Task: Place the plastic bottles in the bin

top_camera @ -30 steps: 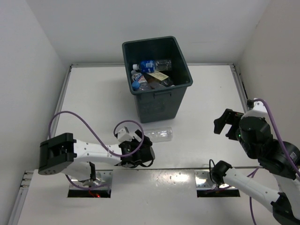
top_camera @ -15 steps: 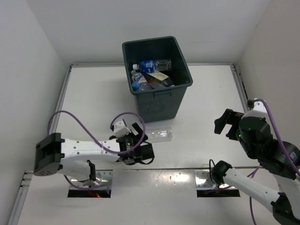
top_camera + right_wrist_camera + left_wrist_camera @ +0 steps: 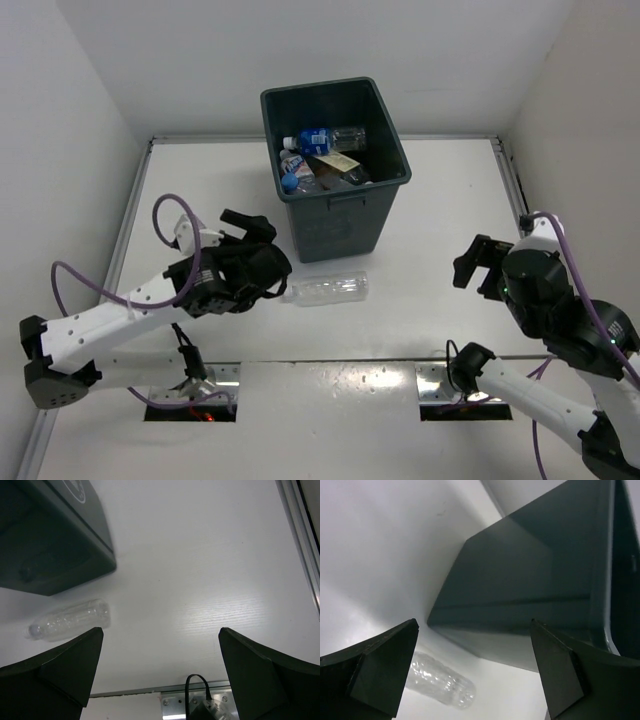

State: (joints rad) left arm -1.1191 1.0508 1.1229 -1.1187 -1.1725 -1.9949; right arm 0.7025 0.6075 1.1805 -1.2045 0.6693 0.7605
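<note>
The bottle slants below the fingers of my left gripper, which faces the bin's side (image 3: 336, 232), so next I turn it down and straddle the bottle's body (image 3: 332, 289) from above.
The bin (image 3: 335, 215) stands at the table's back middle with several plastic bottles (image 3: 322, 152) inside. One clear unlabelled bottle (image 3: 328, 288) lies on its side on the table just in front of the bin. My left gripper (image 3: 272, 252) is open and empty, left of the bottle and raised, facing the bin's wall (image 3: 520, 590). The bottle's base (image 3: 440, 685) shows low between its fingers (image 3: 385, 670). My right gripper (image 3: 478, 265) is open and empty over the table's right side. Its view shows the bottle (image 3: 70, 620) and the bin's corner (image 3: 50, 545) at the far left.
White walls close in the table on the left, back and right. Metal rails (image 3: 512, 185) run along the table's sides. Two mounting plates (image 3: 440, 385) sit at the near edge, and a purple cable (image 3: 165, 215) loops from the left arm.
My left arm has risen and swung back and left from beside the bottle's cap end, and now points at the bin. The bottle still lies on the table. The right arm barely moved.
</note>
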